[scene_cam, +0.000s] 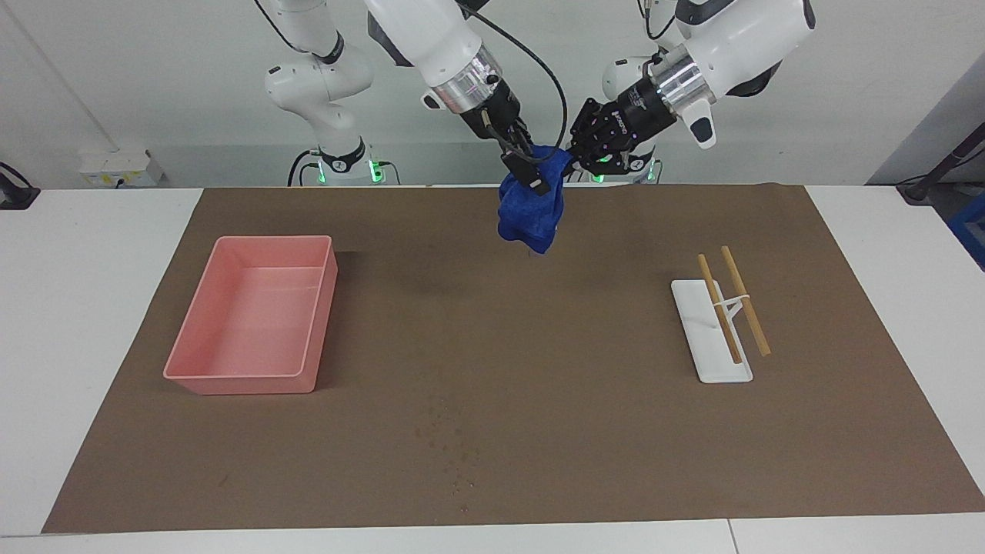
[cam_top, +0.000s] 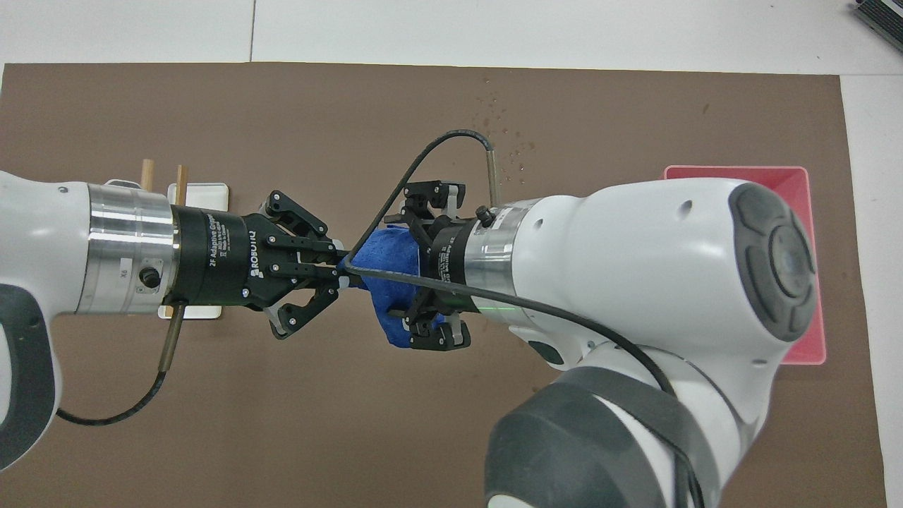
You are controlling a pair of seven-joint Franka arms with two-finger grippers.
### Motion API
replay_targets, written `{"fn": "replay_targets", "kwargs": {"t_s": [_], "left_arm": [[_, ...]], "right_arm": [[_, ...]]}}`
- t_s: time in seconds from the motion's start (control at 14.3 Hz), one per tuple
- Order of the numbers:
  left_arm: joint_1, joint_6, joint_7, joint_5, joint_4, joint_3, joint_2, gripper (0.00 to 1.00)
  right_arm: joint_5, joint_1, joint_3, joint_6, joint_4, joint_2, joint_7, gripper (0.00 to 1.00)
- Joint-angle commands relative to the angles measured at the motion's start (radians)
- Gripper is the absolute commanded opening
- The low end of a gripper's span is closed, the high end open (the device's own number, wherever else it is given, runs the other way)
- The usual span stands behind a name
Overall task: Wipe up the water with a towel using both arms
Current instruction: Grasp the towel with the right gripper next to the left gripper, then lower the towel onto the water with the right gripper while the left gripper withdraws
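Observation:
My left gripper is still holding the blue towel between the open jaws of my right gripper, so next my right gripper should close on it, and my left gripper should let go and move away before my right gripper wipes the water.
The blue towel hangs bunched in the air over the middle of the brown mat. My left gripper is shut on its upper corner; in the overhead view the left gripper has its fingertips pinched together on the towel. My right gripper is open, its wide jaws straddling the towel's other side, and the overhead view shows the right gripper the same way. Water shows as dark drops on the mat, far from the robots, and as speckles of water in the overhead view.
A pink tray sits toward the right arm's end, partly covered by the right arm in the overhead view, where the tray shows its rim. A white plate with two wooden sticks lies toward the left arm's end.

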Motion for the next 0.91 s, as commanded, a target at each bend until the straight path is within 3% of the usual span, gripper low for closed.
{"fn": "replay_targets", "kwargs": {"t_s": [0.0,0.07,0.49,0.56,0.63,0.84], "left_arm": [[-0.008,-0.038,-0.013,-0.025,-0.008,0.018,-0.044,0.00],[-0.005,-0.042,-0.013,-0.027,-0.010,0.023,-0.050,0.00],[-0.002,-0.029,0.003,-0.019,-0.008,0.023,-0.062,0.00],[-0.002,-0.029,0.003,-0.013,-0.007,0.024,-0.062,0.14],[-0.004,-0.031,0.000,-0.008,0.002,0.021,-0.064,0.99],[-0.005,-0.031,-0.001,0.062,0.016,0.018,-0.064,1.00]], "right_arm": [[-0.023,0.000,-0.001,0.028,-0.019,-0.010,0.003,0.25],[-0.027,0.000,-0.001,0.028,-0.019,-0.010,-0.001,0.00],[-0.050,0.000,-0.001,0.012,-0.009,-0.009,-0.091,0.00],[-0.062,0.000,-0.001,0.012,-0.009,-0.010,-0.103,0.00],[-0.077,0.000,-0.001,0.010,-0.011,-0.012,-0.120,0.00],[-0.126,0.002,-0.001,0.001,-0.028,-0.027,-0.197,0.00]]}}
